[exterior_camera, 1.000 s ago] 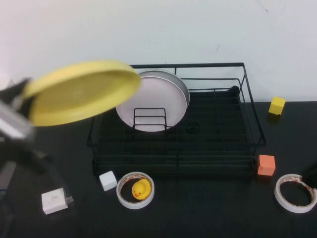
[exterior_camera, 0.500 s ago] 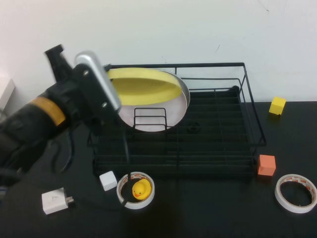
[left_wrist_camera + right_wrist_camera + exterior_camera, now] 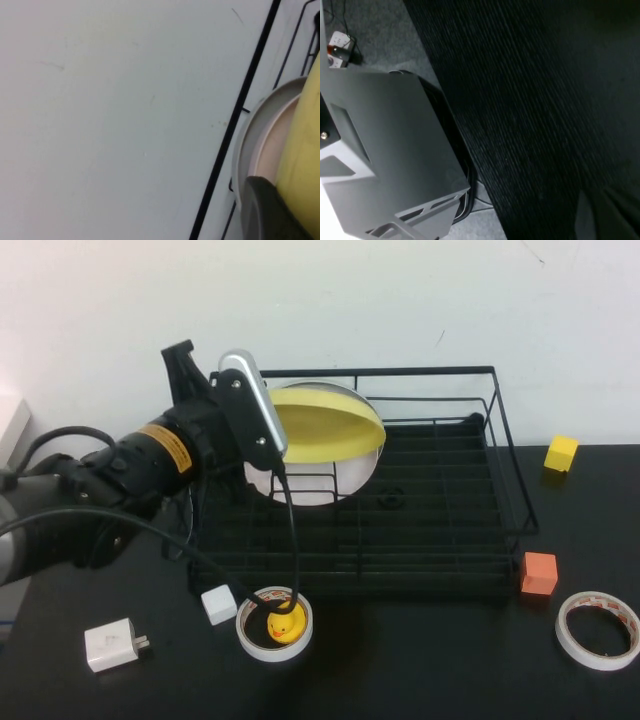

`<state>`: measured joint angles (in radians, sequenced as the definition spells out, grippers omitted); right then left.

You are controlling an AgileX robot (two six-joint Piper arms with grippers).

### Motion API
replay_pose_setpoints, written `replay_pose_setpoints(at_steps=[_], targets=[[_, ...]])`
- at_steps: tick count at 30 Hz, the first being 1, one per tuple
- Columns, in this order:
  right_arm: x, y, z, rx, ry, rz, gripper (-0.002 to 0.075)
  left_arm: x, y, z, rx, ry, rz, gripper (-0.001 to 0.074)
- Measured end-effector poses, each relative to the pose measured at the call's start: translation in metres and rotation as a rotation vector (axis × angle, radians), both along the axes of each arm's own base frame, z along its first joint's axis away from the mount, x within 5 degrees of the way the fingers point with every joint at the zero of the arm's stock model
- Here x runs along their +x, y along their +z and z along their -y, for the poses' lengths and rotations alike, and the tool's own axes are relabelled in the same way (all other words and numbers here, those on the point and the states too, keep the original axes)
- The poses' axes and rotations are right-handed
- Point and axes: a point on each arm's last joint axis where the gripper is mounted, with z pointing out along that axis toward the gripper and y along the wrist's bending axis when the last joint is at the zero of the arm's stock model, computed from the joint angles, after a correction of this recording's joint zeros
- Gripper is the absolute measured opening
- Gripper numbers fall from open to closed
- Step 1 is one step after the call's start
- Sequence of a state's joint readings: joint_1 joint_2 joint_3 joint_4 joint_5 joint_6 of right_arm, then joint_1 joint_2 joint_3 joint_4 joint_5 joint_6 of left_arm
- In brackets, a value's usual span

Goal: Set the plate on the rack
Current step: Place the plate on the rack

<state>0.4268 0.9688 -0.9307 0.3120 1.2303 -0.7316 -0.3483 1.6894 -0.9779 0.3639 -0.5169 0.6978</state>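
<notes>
The yellow plate (image 3: 330,430) is tilted almost flat above the rack's wire loop, so the robot's left gripper should bring it down behind the loop (image 3: 307,487) and lean it against the pink-white plate.
The bright-yellow plate (image 3: 328,426) hangs tilted over the back left of the black wire rack (image 3: 430,540). It is just in front of a pale pink-white plate (image 3: 320,480) and a grey plate (image 3: 368,408) that lean there. My left gripper (image 3: 279,438) is shut on the yellow plate's left edge, reaching in from the left. In the left wrist view one dark finger (image 3: 265,210) presses the yellow plate (image 3: 305,150), with the rack's top rail (image 3: 240,105) behind. My right gripper (image 3: 607,215) shows only in the right wrist view, low over the black table, out of the high view.
In front of the rack lie a tape roll (image 3: 250,635) ringing a yellow duck (image 3: 284,621), a white cube (image 3: 217,604) and a white plug adapter (image 3: 112,644). At the right are an orange cube (image 3: 538,573), a yellow cube (image 3: 559,453) and another tape roll (image 3: 598,629).
My left arm has carried the yellow plate rightward and down, from left of the rack to over its back left corner, in front of the pink-white plate.
</notes>
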Motion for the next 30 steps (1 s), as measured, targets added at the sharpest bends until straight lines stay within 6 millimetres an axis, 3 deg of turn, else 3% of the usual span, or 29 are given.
replay_pose_setpoints(at_steps=[16, 24, 30], targets=[[0.0, 0.0, 0.0, -0.001, -0.004, -0.001, 0.0005, 0.012, -0.038, 0.006, 0.051, -0.019, -0.049, 0.0049], [0.0, 0.0, -0.001, 0.01, -0.013, -0.01, 0.0005, 0.008, -0.015, 0.008, -0.007, -0.034, 0.052, 0.0048], [0.0, 0.0, -0.001, 0.012, -0.019, -0.013, 0.0005, 0.009, -0.011, 0.009, -0.012, -0.038, 0.076, 0.0047]])
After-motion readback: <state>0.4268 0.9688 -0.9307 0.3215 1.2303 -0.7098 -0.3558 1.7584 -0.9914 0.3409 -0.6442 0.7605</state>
